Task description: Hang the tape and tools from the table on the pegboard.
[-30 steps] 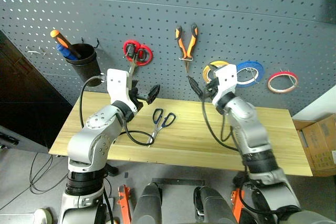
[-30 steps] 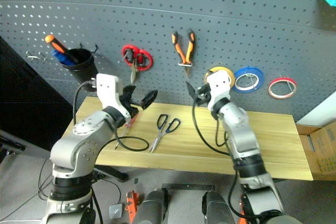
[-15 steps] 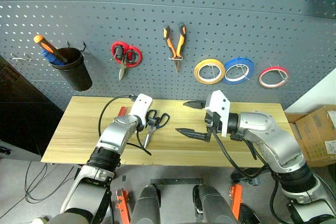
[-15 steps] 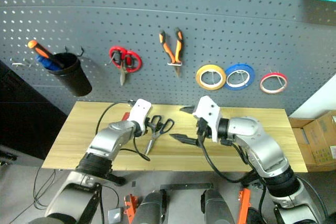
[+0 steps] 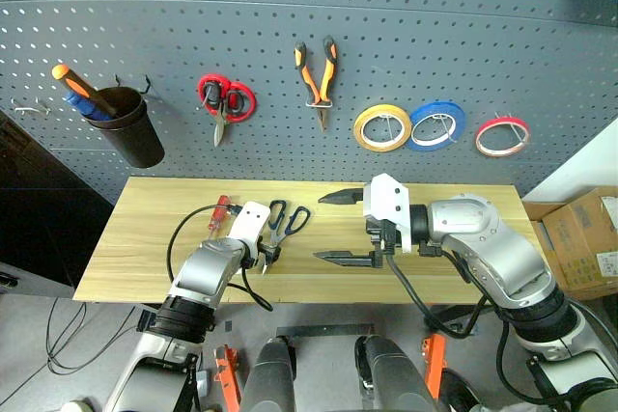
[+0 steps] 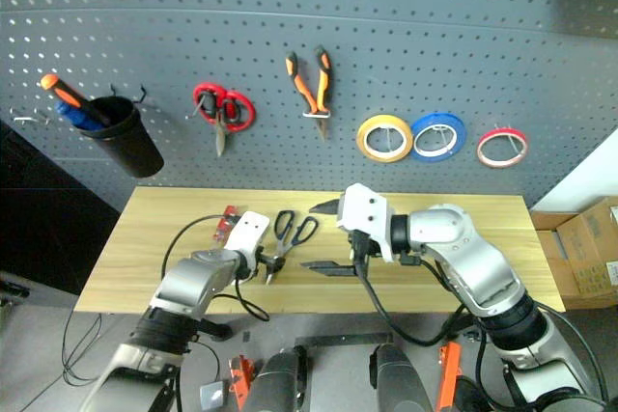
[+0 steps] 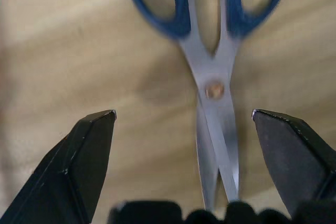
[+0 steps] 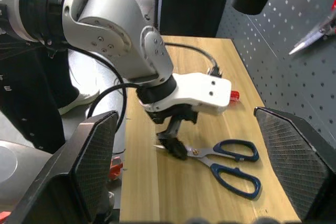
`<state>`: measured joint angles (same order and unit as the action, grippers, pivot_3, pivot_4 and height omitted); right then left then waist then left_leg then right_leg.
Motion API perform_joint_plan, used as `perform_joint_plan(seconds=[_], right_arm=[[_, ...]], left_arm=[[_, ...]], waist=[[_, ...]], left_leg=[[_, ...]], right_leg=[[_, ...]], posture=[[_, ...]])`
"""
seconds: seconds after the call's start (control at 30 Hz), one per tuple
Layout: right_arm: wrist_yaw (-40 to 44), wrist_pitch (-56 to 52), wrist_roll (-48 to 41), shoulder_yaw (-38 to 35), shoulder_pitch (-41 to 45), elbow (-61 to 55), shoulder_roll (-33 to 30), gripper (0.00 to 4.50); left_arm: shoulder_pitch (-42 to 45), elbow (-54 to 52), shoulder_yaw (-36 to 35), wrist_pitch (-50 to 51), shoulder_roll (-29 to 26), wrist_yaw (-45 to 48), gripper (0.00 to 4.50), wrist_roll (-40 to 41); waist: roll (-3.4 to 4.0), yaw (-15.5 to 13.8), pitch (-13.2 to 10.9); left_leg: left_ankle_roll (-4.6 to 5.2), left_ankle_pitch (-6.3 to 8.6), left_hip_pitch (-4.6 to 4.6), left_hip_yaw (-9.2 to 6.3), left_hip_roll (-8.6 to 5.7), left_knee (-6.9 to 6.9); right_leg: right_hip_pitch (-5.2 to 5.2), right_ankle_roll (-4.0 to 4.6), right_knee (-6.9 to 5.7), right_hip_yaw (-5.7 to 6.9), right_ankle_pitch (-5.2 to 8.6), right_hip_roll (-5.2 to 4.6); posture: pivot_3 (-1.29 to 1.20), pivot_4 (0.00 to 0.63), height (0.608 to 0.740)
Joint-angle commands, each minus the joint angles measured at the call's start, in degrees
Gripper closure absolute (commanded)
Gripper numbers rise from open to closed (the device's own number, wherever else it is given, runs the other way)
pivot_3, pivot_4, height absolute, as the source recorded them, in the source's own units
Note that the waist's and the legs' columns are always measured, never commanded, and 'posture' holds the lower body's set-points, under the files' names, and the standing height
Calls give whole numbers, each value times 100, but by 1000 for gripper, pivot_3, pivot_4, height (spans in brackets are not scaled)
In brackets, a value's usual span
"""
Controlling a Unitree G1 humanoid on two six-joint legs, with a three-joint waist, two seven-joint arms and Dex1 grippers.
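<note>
The blade tips [image 7: 219,184] sit a little apart past the pivot, so I expect the dark-blue-handled scissors [image 5: 286,223] to swing closed when I squeeze the blades and lift.
Dark-blue-handled scissors [image 5: 286,221] lie on the light wooden table [image 5: 135,248], handles toward the pegboard [image 5: 435,36]. My left gripper [image 7: 184,113] points steeply down over their blades, open, one finger [image 7: 79,166] on each side of the pivot [image 7: 214,89]. My right gripper [image 5: 335,227] hovers open just right of the scissors, pointing sideways at them and holding nothing. A small red-handled screwdriver [image 5: 220,209] lies behind my left wrist. On the pegboard hang the orange-and-black pliers [image 5: 319,69] and the red tape [image 5: 501,135].
Also on the pegboard are a black cup [image 5: 126,132] holding an orange-handled screwdriver [image 5: 70,79], red-handled scissors [image 5: 225,100], a yellow roll [image 5: 383,128] and a blue roll [image 5: 436,123]. A cardboard box [image 5: 591,243] sits past the table's right end.
My left gripper came down from near the pegboard and tipped over the scissors' blades. My right gripper drew back from the hung pliers and turned sideways above the table. The camera shifted too.
</note>
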<state>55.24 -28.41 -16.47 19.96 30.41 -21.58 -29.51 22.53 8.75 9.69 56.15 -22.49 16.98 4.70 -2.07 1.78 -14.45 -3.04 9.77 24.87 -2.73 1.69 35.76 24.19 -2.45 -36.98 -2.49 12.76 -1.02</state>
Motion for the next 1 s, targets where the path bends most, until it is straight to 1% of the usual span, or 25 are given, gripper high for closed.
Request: perform_joint_plan(seconds=[0.03, 0.33, 0.77, 0.87, 1.0], right_arm=[[106, 132, 49, 25, 57, -38, -57, 28], [116, 142, 294, 101, -29, 144, -202, 28], [112, 206, 473, 70, -209, 158, -308, 28], [106, 193, 467, 59, -215, 140, -306, 0], [110, 197, 472, 35, -177, 203, -284, 0]], left_arm=[[-5, -177, -44, 55, 6, 71, 0, -19], [284, 277, 166, 46, 24, 578, 0, 23], [308, 282, 243, 78, -2, 846, 0, -74], [287, 274, 219, 61, 18, 835, 555, -83], [277, 272, 206, 43, 32, 831, 1958, -85]], waist=[[2, -8, -10], [16, -6, -43], [27, 2, -52], [27, 2, -53], [26, 3, -53]], left_leg=[[0, 0, 1, 0, 0, -1], [-1, 1, 0, 0, -3, -4], [-2, 1, 0, 2, -6, -26], [-2, 2, 0, 1, -7, -26], [-2, 2, 0, 1, -7, -31]], right_leg=[[1, 0, 0, 1, 0, 0], [3, -1, 0, 1, 6, -4], [8, -3, 3, 0, 19, -7], [8, -4, 4, 1, 19, -8], [10, -3, 6, 1, 20, -8]], posture=[[-17, 271, 740], [-28, 284, 740], [-38, 282, 740], [-40, 279, 740], [-36, 276, 740]])
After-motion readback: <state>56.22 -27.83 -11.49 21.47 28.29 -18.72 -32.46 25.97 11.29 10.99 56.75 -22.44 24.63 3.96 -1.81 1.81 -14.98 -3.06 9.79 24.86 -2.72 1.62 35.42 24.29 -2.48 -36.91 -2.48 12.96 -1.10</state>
